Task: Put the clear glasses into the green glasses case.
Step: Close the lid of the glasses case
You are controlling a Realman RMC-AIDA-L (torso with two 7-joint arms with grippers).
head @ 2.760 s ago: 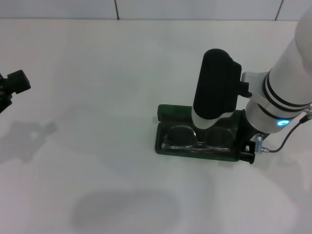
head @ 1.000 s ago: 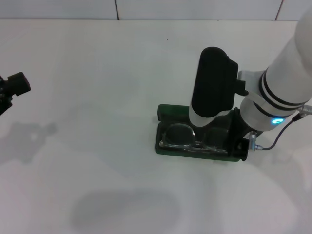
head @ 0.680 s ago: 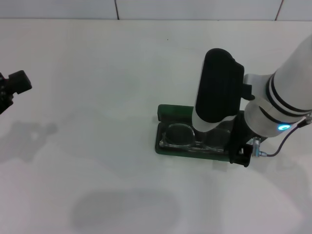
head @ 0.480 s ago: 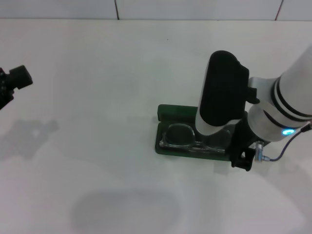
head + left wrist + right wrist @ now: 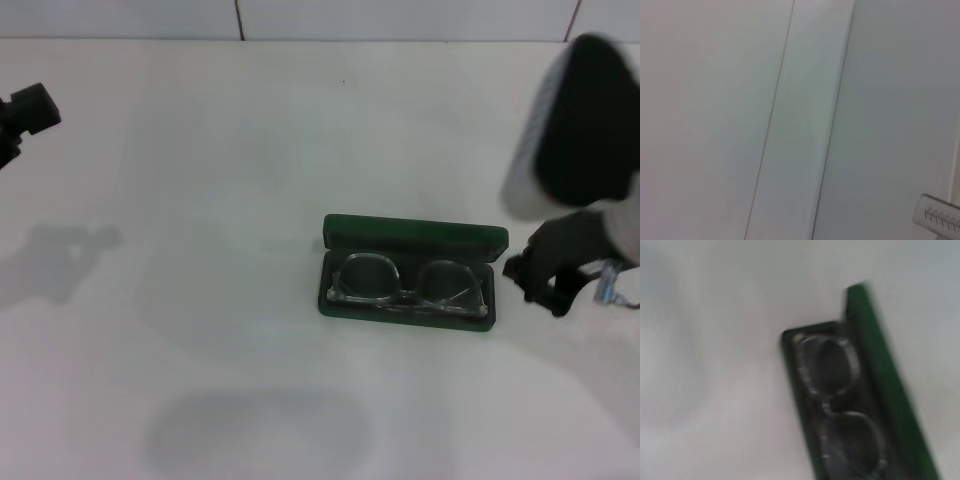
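I should keep moving my right gripper away until the raised lid [image 5: 415,235] is free for my left gripper, because the clear glasses [image 5: 404,289] are inside the green glasses case.
The green glasses case [image 5: 412,235] lies open on the white table, lid raised at the back. The clear glasses [image 5: 405,283] rest inside it, lenses up, across the tray's whole width. My right gripper [image 5: 538,285] hovers just off the right end of the case, apart from it, shut and holding nothing. The right wrist view looks down on the green glasses case [image 5: 880,355] with the clear glasses [image 5: 832,390] lying on its dark lining. My left gripper [image 5: 22,112] is parked at the far left edge, away from the case.
White table [image 5: 250,200] all around, with a tiled wall along the back edge. The left wrist view shows only pale flat surfaces and part of a grey object in the lower right corner [image 5: 939,217].
My right arm has pulled back to the right and lifted off the case, uncovering it. The glasses stay in the case. The left arm shifted slightly upward.
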